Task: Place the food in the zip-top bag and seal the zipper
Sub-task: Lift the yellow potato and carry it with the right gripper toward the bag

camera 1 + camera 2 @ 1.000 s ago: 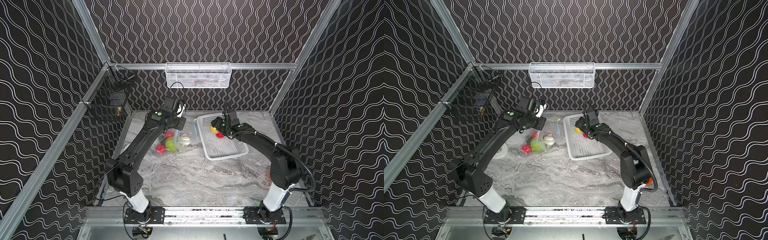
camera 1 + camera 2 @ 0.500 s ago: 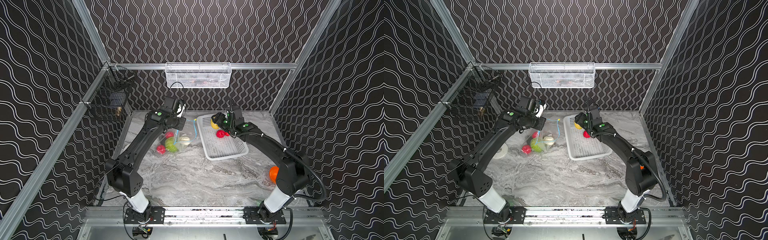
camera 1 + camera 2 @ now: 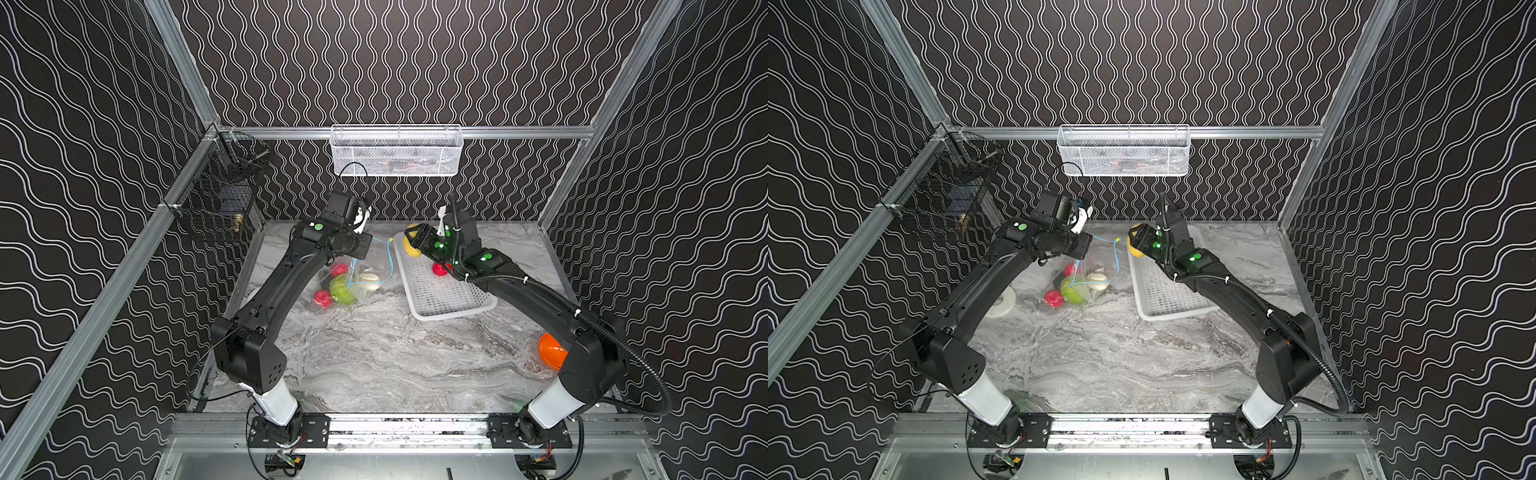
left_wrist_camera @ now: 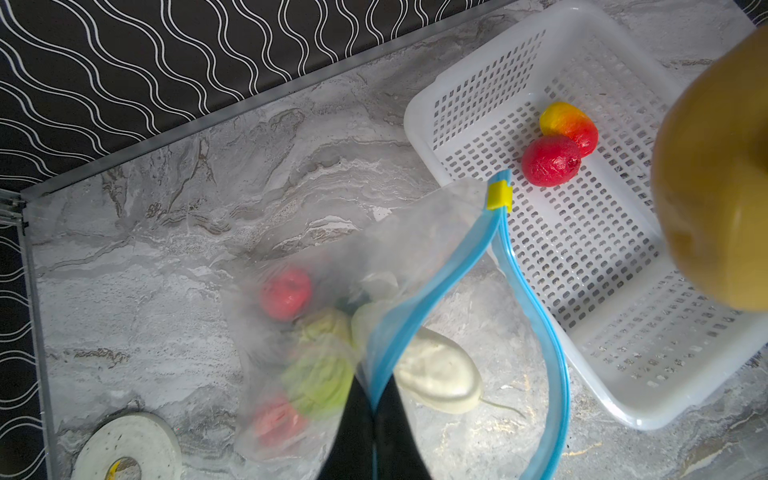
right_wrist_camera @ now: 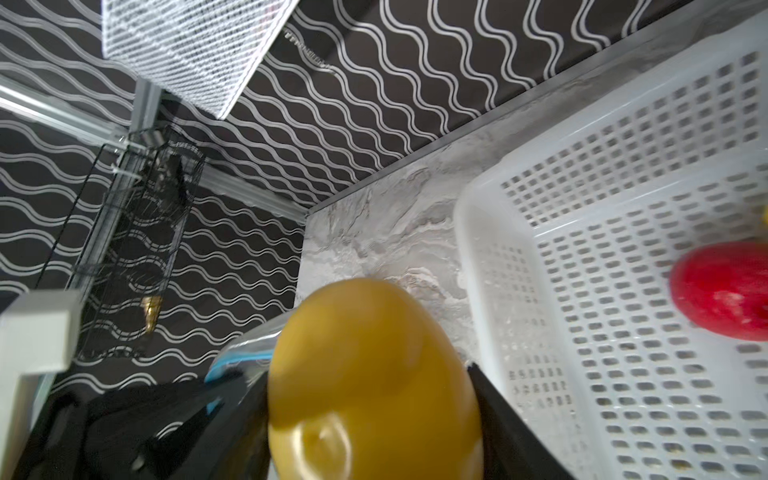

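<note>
The zip-top bag's opening [image 4: 489,324] is wide open toward the yellow potato, so the robot's right gripper should keep carrying the potato until it is past the light-blue zipper [image 4: 544,316], then let go.
My left gripper [image 4: 374,399] is shut on the light-blue zipper [image 4: 436,291] and holds the zip-top bag [image 3: 357,278] up with its mouth gaping; the yellow-green slider [image 4: 498,196] sits at the far end. Inside the bag lie a green cabbage [image 4: 320,374], a white radish [image 4: 436,365] and two red rounds [image 4: 286,293]. My right gripper [image 5: 370,415] is shut on the yellow potato [image 5: 374,374], raised over the white basket's [image 4: 623,399] corner beside the bag mouth [image 3: 412,249]. A red round [image 4: 550,160] and the orange-yellow fruit [image 4: 569,124] lie in the basket.
A roll of white tape [image 4: 129,449] lies on the marble table left of the bag. A round orange thing [image 3: 550,351] sits by my right arm's elbow. A white mesh basket [image 3: 395,151] hangs on the back wall and a black wire cage [image 3: 220,199] on the left rail.
My right gripper has risen out of the basket with the potato and moved left toward the bag mouth. The left arm and the bag have stayed still.
</note>
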### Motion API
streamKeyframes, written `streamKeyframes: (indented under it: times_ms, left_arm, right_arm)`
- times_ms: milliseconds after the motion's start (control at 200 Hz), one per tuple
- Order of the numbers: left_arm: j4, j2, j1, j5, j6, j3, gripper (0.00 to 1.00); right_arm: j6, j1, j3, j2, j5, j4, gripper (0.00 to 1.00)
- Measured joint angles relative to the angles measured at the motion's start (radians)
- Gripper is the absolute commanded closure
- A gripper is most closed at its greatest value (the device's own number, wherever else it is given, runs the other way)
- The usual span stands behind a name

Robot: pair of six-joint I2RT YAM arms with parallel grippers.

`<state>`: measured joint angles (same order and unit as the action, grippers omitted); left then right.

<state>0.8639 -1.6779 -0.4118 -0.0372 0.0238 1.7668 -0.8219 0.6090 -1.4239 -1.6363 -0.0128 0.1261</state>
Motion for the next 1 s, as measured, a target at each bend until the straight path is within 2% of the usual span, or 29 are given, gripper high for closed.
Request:
streamKeyframes:
  times_ms: [736,1001]
  left_arm:
    - [0.0,0.008,0.0,0.003,0.0,-0.007,1.0]
    - [0.023,-0.035,-0.001,0.003,0.0,0.058,1.0]
  right_arm:
    - [0.003,0.111,0.068,-0.029,-0.06,-0.233,0.43]
    - [0.039,0.165,0.05,-0.069,-0.063,-0.252,0.43]
